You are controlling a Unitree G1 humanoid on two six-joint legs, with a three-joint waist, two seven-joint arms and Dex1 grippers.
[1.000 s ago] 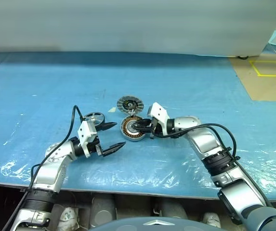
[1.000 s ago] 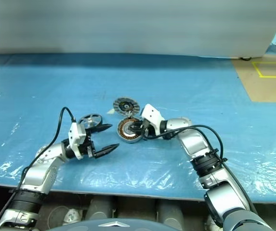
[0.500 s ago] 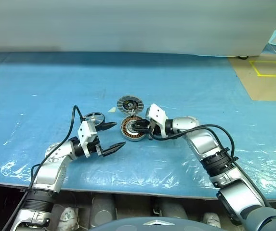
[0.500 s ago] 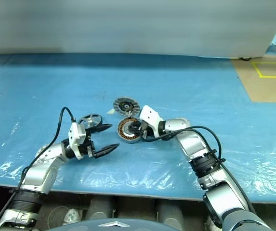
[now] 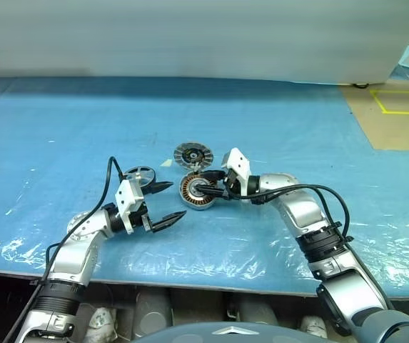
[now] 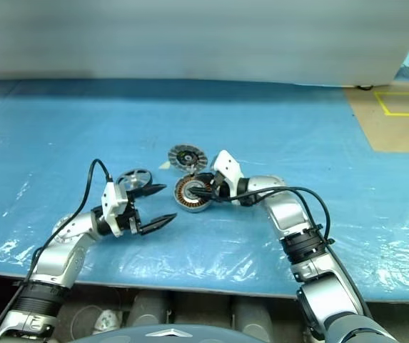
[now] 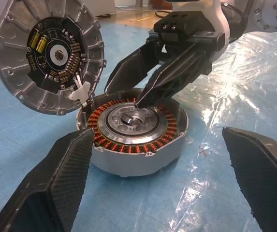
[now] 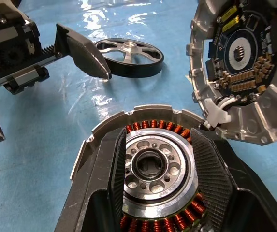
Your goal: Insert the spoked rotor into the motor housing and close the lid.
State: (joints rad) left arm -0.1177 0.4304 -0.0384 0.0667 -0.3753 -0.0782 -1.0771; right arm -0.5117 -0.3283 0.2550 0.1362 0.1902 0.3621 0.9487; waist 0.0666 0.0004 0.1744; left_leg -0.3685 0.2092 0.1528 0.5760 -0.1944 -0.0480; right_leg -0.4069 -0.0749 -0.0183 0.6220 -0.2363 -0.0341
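Observation:
The spoked rotor [image 5: 140, 176] has wide gaps [image 5: 145, 173] between its spokes, so the copper windings will peek through when the robot lowers it into the motor housing.
The motor housing [image 5: 194, 193] lies on the blue sheet, its copper windings ringing a pale centre [image 8: 153, 166]. My right gripper [image 5: 204, 189] reaches over it from the right, open, with a finger on either side of the centre hub and nothing held. The lid [image 5: 192, 153] leans tilted at the housing's far rim, its dark-centred face [image 7: 49, 53] showing. To the left of the housing, the spoked rotor [image 5: 140, 175] lies flat. My left gripper [image 5: 178, 199] hovers open and empty, left of the housing and in front of the rotor, pointing at the housing.
The blue plastic-covered table [image 5: 275, 121] stretches wide on all sides. A brown board with yellow tape [image 5: 397, 107] lies on the table at the far right. The table's front edge [image 5: 211, 275] runs just below both arms.
My right gripper's fingers have spread apart over the housing's centre, and its wrist has turned slightly. The left arm, rotor, housing and lid have stayed put.

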